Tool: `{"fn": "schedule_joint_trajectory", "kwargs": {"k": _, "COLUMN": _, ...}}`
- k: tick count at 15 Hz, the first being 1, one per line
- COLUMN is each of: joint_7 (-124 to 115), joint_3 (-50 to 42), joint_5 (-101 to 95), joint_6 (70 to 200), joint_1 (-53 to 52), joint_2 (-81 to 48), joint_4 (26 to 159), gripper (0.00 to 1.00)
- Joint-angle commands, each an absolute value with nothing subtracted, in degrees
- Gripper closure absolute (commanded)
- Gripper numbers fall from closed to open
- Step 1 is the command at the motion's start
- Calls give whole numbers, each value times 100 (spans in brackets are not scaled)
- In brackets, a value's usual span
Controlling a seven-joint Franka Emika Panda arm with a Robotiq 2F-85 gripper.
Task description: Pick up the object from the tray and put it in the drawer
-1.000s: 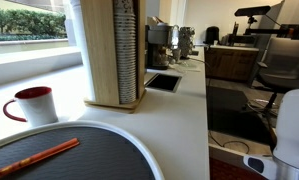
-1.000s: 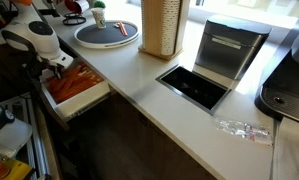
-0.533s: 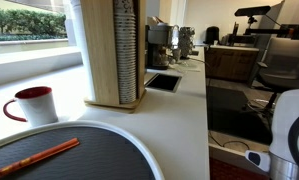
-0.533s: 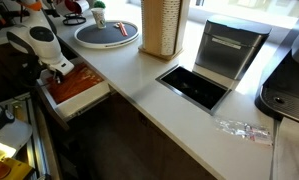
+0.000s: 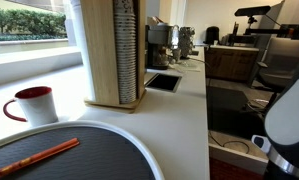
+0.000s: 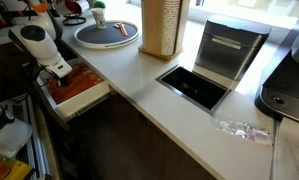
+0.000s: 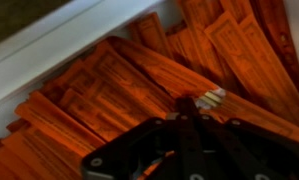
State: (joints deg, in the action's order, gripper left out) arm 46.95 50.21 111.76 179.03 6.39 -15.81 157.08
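Note:
The object at the robot's fingertips [image 7: 186,103] is inside the open drawer's pale sides, so the gripper should keep hold of the object until it gets to the orange packets [image 6: 83,82] and let go there.
In the wrist view my gripper [image 7: 181,100] sits low over the drawer [image 7: 49,50], which has pale sides and is full of flat orange packets. The fingers are pressed together, and a short orange-brown stub, the object [image 7: 179,97], shows at their tips next to a small pale striped piece. In an exterior view the gripper [image 6: 64,72] hangs over the open drawer [image 6: 77,92] below the counter edge. The round dark grey tray [image 5: 139,150] with a pale rim holds a long thin orange stick [image 5: 34,158] and a paper cup. The tray also shows in an exterior view [image 6: 89,43].
A white mug [image 5: 34,103] stands behind the tray. A tall wooden stand [image 5: 117,50] rises mid-counter, also in an exterior view [image 6: 161,25]. A small black rectangular opening [image 5: 162,82] lies beyond it. A recessed dark bin [image 6: 194,87] is set into the counter. The arm's white body [image 5: 289,125] is at the counter's edge.
The arm's white body has come further into view beside the counter and shifted slightly over the drawer. The tray, stick and mug have not moved.

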Motion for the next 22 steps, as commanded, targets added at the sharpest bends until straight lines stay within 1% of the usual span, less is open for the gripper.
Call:
{"fn": "schedule_joint_trajectory", "kwargs": {"k": 1, "joint_7": 5346, "joint_3": 5094, "joint_5": 12027, "joint_6": 18131, "joint_1": 791, "joint_2": -1226, "joint_4": 15749, "gripper": 100}}
{"fn": "schedule_joint_trajectory", "kwargs": {"k": 8, "joint_7": 6085, "joint_3": 5155, "joint_5": 12818, "joint_6": 18383, "joint_1": 1022, "joint_2": -1011, "joint_4": 15741, "gripper": 100}}
{"fn": "schedule_joint_trajectory", "kwargs": {"k": 9, "joint_7": 6172, "joint_3": 5171, "joint_5": 12868, "joint_6": 18432, "joint_1": 1042, "joint_2": -1020, "joint_4": 15727, "gripper": 74}}
{"fn": "schedule_joint_trajectory", "kwargs": {"k": 10, "joint_7": 6224, "joint_3": 5196, "joint_5": 12909, "joint_6": 18478, "joint_1": 1070, "joint_2": -1046, "joint_4": 15726, "gripper": 73}}
{"fn": "schedule_joint_trajectory", "kwargs": {"k": 12, "joint_7": 6406, "joint_3": 5231, "joint_5": 13024, "joint_6": 18517, "joint_1": 1111, "joint_2": -1006, "joint_4": 15720, "gripper": 60}}
{"fn": "schedule_joint_trajectory", "kwargs": {"k": 13, "joint_7": 6503, "joint_3": 5256, "joint_5": 13070, "joint_6": 18538, "joint_1": 1129, "joint_2": -980, "joint_4": 15722, "gripper": 51}}
{"fn": "schedule_joint_trajectory", "kwargs": {"k": 15, "joint_7": 6737, "joint_3": 5323, "joint_5": 13148, "joint_6": 18611, "joint_1": 1153, "joint_2": -915, "joint_4": 15727, "gripper": 38}}
{"fn": "schedule_joint_trajectory", "kwargs": {"k": 18, "joint_7": 7299, "joint_3": 5475, "joint_5": 13276, "joint_6": 18672, "joint_1": 1110, "joint_2": -507, "joint_4": 15776, "gripper": 13}}
{"fn": "schedule_joint_trajectory", "kwargs": {"k": 20, "joint_7": 7578, "joint_3": 5618, "joint_5": 13292, "joint_6": 18730, "joint_1": 1093, "joint_2": -291, "joint_4": 15771, "gripper": 0}}
{"fn": "schedule_joint_trajectory", "kwargs": {"k": 22, "joint_7": 7777, "joint_3": 5746, "joint_5": 13268, "joint_6": 18705, "joint_1": 1078, "joint_2": -107, "joint_4": 15770, "gripper": 0}}
